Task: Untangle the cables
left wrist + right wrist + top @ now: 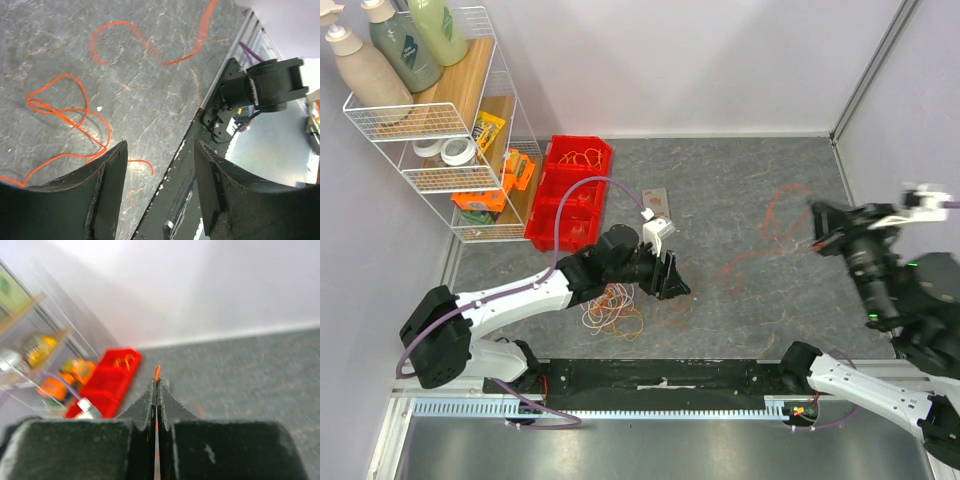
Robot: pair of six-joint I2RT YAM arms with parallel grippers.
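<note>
The orange cable is hanging from my right gripper, a long way from the red bin (570, 194). Next, my left gripper takes over the cable and brings it to that bin.
A coil of orange and white cables (613, 312) lies on the grey mat near its front edge. My left gripper (672, 277) is open and empty just right of the coil, low over the mat. The left wrist view shows its jaws (160, 145) apart, with loose orange cable loops (65, 111) on the mat ahead. My right gripper (816, 222) is raised at the right and shut on an orange cable (772, 222) that trails down to the mat. In the right wrist view a bend of the cable (157, 372) pokes out between the closed fingertips (156, 382).
A red divided bin (570, 190) with a few cables stands at the back left, also seen in the right wrist view (107, 382). A white wire rack (440, 130) with bottles and snacks stands left of it. A small card (655, 203) lies mid-mat. A black rail (660, 375) borders the front.
</note>
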